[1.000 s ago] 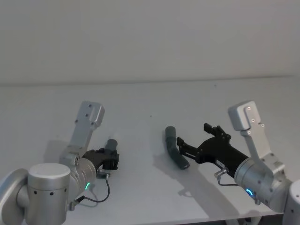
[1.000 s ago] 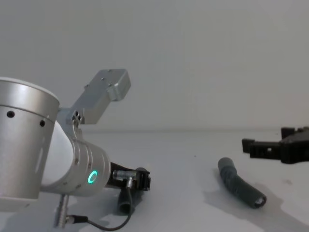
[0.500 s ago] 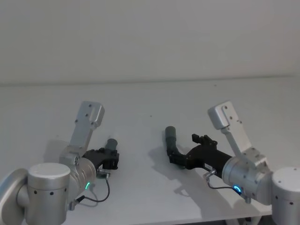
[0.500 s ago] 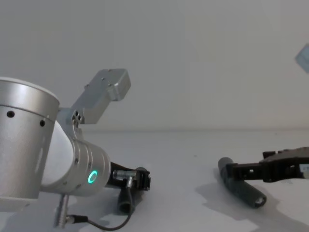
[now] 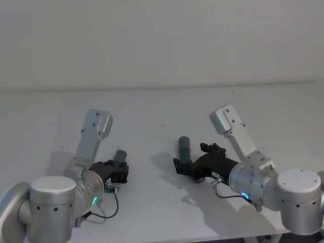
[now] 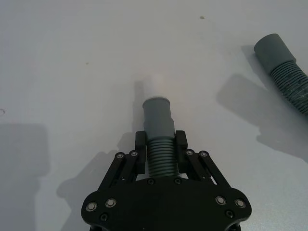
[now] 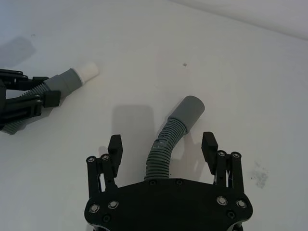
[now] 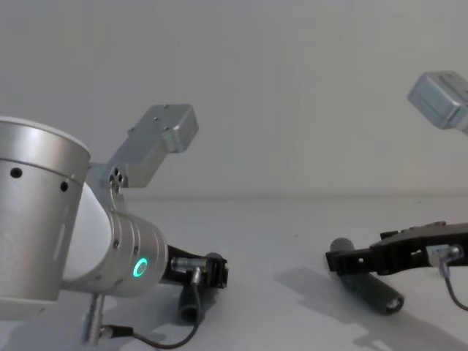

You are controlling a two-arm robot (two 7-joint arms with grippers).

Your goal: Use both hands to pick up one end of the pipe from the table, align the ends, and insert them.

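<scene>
The corrugated body point(image 7: 162, 148) bends behind the straight cuff point(image 7: 187, 114), so I expect the cuff to tilt slightly at the ribs when I press it onto the whitish tip.
My left gripper point(image 6: 160, 143) is shut on the corrugated body of one pipe piece point(image 6: 158, 159). Its grey cuff point(image 6: 158, 114) and whitish tip point(image 6: 155, 85) stick out ahead of the fingers, low over the table point(image 5: 152, 111). In the head view this gripper point(image 5: 117, 172) sits at the near left. The other pipe piece point(image 7: 166, 142) lies curved on the table, its cuff end point(image 7: 188, 111) pointing away. My right gripper point(image 7: 162, 143) is open, with one finger on each side of that piece and a gap on both sides. The head view shows it point(image 5: 191, 159) at centre right.
In the right wrist view, the left gripper point(image 7: 26, 98) with its held piece lies a short way off to the side. The table reaches to a plain pale wall point(image 5: 162, 40) at the back. Its front edge point(image 5: 238, 234) runs close under the right arm.
The right arm has swung left and lowered, bringing its open fingers around the lying pipe piece. The left arm and its held piece have not moved.
</scene>
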